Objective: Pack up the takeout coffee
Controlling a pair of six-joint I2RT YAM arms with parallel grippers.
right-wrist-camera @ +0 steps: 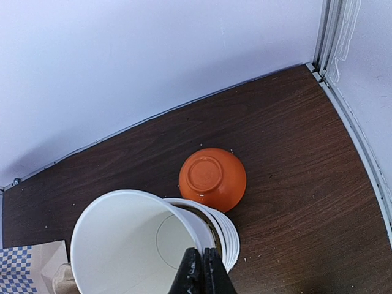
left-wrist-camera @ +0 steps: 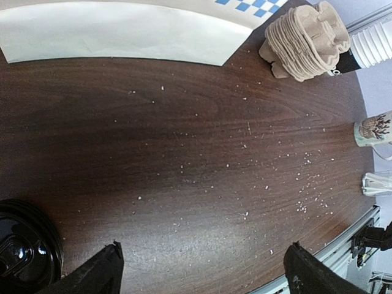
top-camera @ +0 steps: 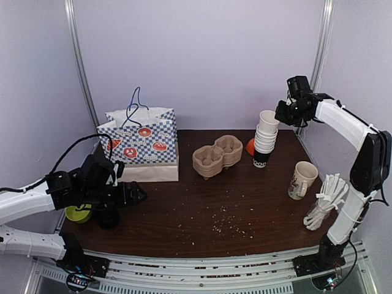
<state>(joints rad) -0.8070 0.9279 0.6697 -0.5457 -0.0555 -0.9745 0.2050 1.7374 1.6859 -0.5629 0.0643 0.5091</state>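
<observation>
Next, the left gripper swings back and pinches the top lid (left-wrist-camera: 51,237) by its rim, because the stack of black lids (top-camera: 108,217) is beside the left gripper's open fingers.
No takeout coffee with a lid shows in any view. A tall stack of lidless paper cups (top-camera: 263,144) stands at the back right, its rims (right-wrist-camera: 228,236) showing in the right wrist view. My right gripper (top-camera: 283,113) (right-wrist-camera: 203,252) is shut on the rim of the top paper cup (top-camera: 268,119) (right-wrist-camera: 128,245), which tilts away from the stack. My left gripper (top-camera: 133,193) (left-wrist-camera: 202,257) hangs open over bare table at the front left, with nothing between its fingers. A stack of black lids (left-wrist-camera: 24,251) (top-camera: 109,218) sits just beside it.
A blue checked paper bag (top-camera: 142,144) (left-wrist-camera: 122,30) stands at the back left. Pulp cup carriers (top-camera: 215,154) (left-wrist-camera: 306,40) sit mid-table. An upturned orange bowl (top-camera: 250,146) (right-wrist-camera: 212,179) lies behind the cups. A cream mug (top-camera: 302,179), white stirrers (top-camera: 324,202) and a green bowl (top-camera: 76,213) lie near the edges.
</observation>
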